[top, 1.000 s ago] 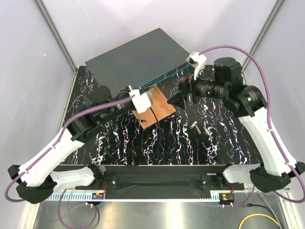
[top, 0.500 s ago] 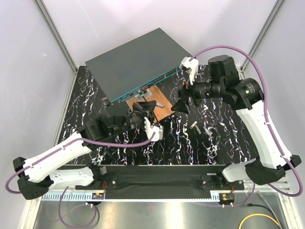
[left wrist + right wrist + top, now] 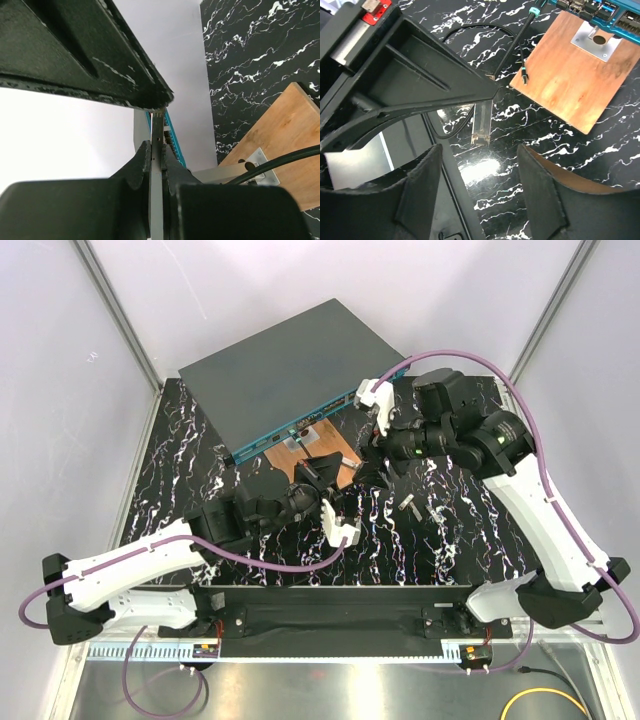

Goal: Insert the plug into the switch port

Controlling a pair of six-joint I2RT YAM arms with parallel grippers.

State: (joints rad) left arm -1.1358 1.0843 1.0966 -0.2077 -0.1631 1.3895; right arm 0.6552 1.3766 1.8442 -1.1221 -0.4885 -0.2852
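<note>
The plug's loose end (image 3: 349, 463) points at my right gripper, so I should take it with that gripper, leaving my left gripper free to steady the switch's near corner (image 3: 230, 456).
The switch (image 3: 290, 365) is a flat dark grey box at the back with a teal port face (image 3: 300, 425), also seen in the right wrist view (image 3: 605, 9). My left gripper (image 3: 320, 475) hovers over the near edge of the copper-brown board (image 3: 290, 452). It is shut on the plug (image 3: 481, 125), a silvery metal module sticking out past its fingertips. In the left wrist view the plug (image 3: 157, 165) is pinched between both pads. A black cable (image 3: 470, 31) trails from it. My right gripper (image 3: 479, 148) is open right beside the plug, with nothing between its fingers.
A metal plate (image 3: 596, 40) is fixed on the board (image 3: 570, 80). A thin teal-tipped cable (image 3: 532, 14) runs from the switch face across the board's corner. Two small metal parts (image 3: 408, 505) lie on the black marbled table (image 3: 250, 530) to the right.
My left arm has drawn back from the switch's front, and its gripper is now over the board's near edge. The right gripper has moved left and closer to the left gripper.
</note>
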